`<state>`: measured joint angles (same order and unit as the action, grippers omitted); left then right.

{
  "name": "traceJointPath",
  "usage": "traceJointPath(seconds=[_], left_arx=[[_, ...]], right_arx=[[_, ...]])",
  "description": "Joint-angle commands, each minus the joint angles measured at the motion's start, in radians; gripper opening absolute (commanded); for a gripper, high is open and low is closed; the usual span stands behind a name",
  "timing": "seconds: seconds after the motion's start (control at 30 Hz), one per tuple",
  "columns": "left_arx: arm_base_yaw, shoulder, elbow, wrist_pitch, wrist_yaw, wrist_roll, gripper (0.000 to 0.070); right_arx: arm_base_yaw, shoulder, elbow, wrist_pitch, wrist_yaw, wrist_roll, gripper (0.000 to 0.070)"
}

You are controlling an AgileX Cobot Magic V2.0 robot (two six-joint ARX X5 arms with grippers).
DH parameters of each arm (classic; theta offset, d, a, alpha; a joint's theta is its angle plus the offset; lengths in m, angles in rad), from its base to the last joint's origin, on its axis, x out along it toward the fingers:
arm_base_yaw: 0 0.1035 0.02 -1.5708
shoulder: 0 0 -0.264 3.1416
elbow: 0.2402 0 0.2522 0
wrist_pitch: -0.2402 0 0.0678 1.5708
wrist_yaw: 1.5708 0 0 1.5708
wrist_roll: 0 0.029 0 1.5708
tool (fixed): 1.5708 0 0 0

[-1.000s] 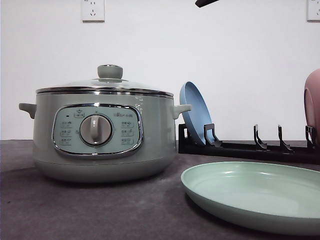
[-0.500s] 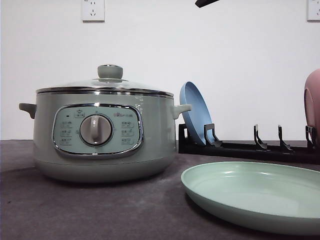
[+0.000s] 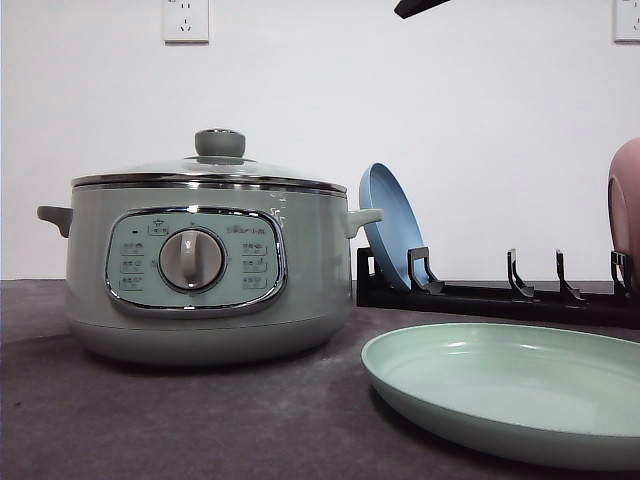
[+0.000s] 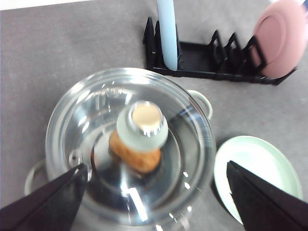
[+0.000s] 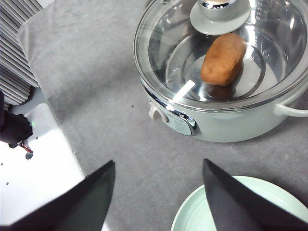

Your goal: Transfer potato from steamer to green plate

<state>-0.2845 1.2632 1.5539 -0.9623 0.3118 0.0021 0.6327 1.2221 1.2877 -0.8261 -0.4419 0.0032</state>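
A smooth metal rim (image 3: 208, 182) goes unbroken around the top of the steamer. The glass lid (image 3: 168, 168) will therefore come off in one piece when I lift its knob.
The pale green steamer (image 3: 200, 270) stands on the left of the table with its glass lid (image 4: 96, 120) shut. Through the glass, the orange-brown potato (image 5: 224, 58) lies on the bottom of the pot, partly under the lid knob (image 4: 142, 126). The green plate (image 3: 510, 390) lies empty to the right of the steamer. My left gripper (image 4: 157, 164) hangs open high above the lid, its dark fingers (image 4: 48, 202) spread wide. Over the table in front of the steamer, near the plate (image 5: 240, 207), my right gripper (image 5: 159, 161) is open too and holds nothing.
A black dish rack (image 3: 500, 295) stands behind the green plate, with a blue plate (image 3: 390, 225) upright at its left end and a pink plate (image 3: 625, 200) at its right end. A dark piece of arm (image 3: 420, 6) shows at the top edge. White robot base (image 5: 33, 159) borders the grey mat.
The dark arm piece at the top edge of the front view has shifted slightly to the right. Steamer, lid and plates have not moved.
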Motion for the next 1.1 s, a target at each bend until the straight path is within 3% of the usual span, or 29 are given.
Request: traceJointPath(seconds=[0.0, 0.53, 0.67, 1.07], left_arx=[[-0.026, 0.060, 0.054, 0.003, -0.021, 0.015, 0.0589], [-0.165, 0.360, 0.137, 0.033, -0.237, 0.088, 0.0582], [-0.174, 0.390, 0.137, 0.068, -0.245, 0.088, 0.0547], [-0.186, 0.444, 0.137, 0.072, -0.245, 0.088, 0.0549]], right_arx=[[0.005, 0.012, 0.015, 0.002, -0.002, -0.013, 0.0358], [0.005, 0.012, 0.015, 0.001, 0.005, -0.012, 0.0358], [0.005, 0.012, 0.015, -0.005, 0.005, -0.012, 0.0358], [0.005, 0.012, 0.015, -0.013, 0.005, -0.015, 0.0358]])
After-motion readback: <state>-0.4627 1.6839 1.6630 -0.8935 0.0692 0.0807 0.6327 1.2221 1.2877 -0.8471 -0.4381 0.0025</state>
